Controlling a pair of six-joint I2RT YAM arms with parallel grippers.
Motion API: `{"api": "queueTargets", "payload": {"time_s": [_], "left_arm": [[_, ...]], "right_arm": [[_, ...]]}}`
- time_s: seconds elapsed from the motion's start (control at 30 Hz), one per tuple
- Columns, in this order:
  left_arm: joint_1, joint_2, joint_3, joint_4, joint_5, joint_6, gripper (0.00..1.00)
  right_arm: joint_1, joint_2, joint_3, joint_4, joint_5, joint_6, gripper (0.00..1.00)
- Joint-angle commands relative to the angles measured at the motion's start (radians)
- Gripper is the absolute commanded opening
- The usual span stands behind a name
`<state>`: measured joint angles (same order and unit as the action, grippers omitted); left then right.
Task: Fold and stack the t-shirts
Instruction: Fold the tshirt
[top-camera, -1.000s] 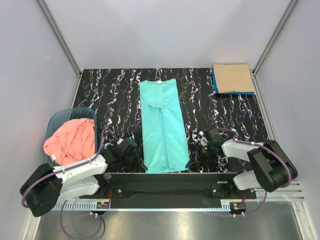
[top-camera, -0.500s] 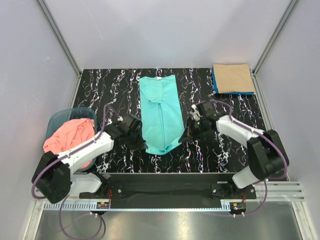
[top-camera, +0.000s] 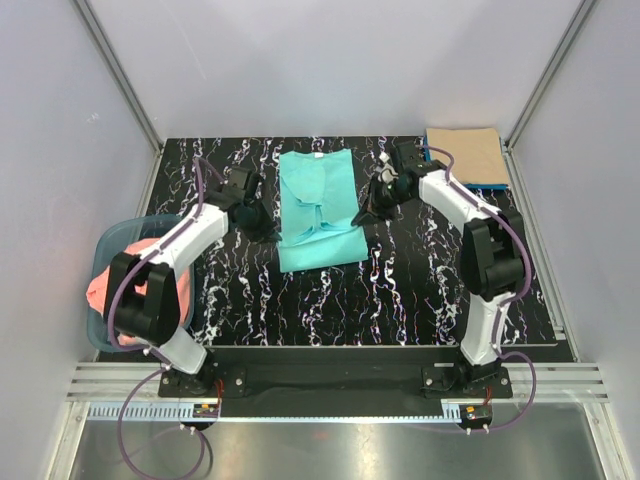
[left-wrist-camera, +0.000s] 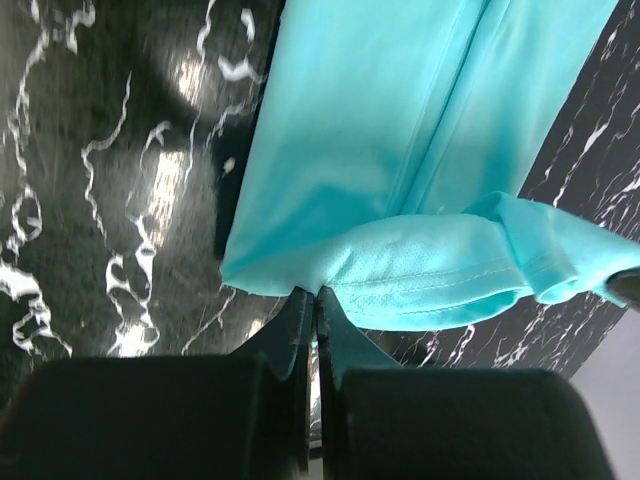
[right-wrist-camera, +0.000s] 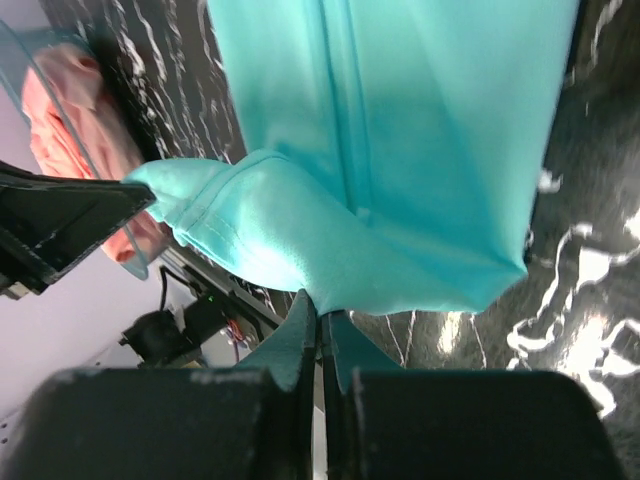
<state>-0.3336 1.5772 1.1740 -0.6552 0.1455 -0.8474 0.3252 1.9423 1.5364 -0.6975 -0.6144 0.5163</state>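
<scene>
The hem (top-camera: 320, 230) spans both side edges of the turquoise-green t-shirt, so my right gripper keeps moving toward the collar (top-camera: 318, 155) and releases the hem on the upper half.
The turquoise-green t-shirt (top-camera: 318, 215) lies at the middle back of the table, its lower end folded up with the hem about mid-shirt. My left gripper (top-camera: 270, 232) is shut on the hem's left corner (left-wrist-camera: 300, 270). My right gripper (top-camera: 366, 218) is shut on the hem's right corner (right-wrist-camera: 330, 290). Both pinched corners are held slightly above the cloth beneath. A tan-beige t-shirt (top-camera: 465, 153) lies folded on a blue t-shirt (top-camera: 470, 185) at the back right corner. A salmon pink t-shirt (top-camera: 100, 290) is bunched in the basket (top-camera: 112, 238) on the left.
The black marbled table (top-camera: 400, 300) stretches toward the arm bases. Grey walls with metal frame posts (top-camera: 120, 75) enclose the back and sides. In the right wrist view, the pink shirt (right-wrist-camera: 55, 110) and the left arm (right-wrist-camera: 60, 220) show beyond the cloth.
Both grippers moved away from the bases toward the collar, carrying the turquoise shirt's near hem and doubling the shirt over itself. The other shirts have not moved.
</scene>
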Motion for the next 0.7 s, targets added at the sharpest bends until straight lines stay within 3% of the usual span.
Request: {"api": "queueTargets", "payload": {"time_s": [0.0,0.33,0.67], "left_arm": [[0.034,0.044,0.105,0.009,0.054,0.064,0.0],[0.085,0.217,0.265,0.012,0.106,0.093,0.0],[0.102,0.322,0.305,0.026,0.141,0.107,0.01]], "right_arm": [[-0.018,0.073,0.134,-0.08,-0.028,-0.036,0.0],[-0.044,0.271,0.359,-0.12,-0.073,-0.042,0.0],[-0.06,0.363,0.436,-0.122,-0.093,-0.032,0.0]]}}
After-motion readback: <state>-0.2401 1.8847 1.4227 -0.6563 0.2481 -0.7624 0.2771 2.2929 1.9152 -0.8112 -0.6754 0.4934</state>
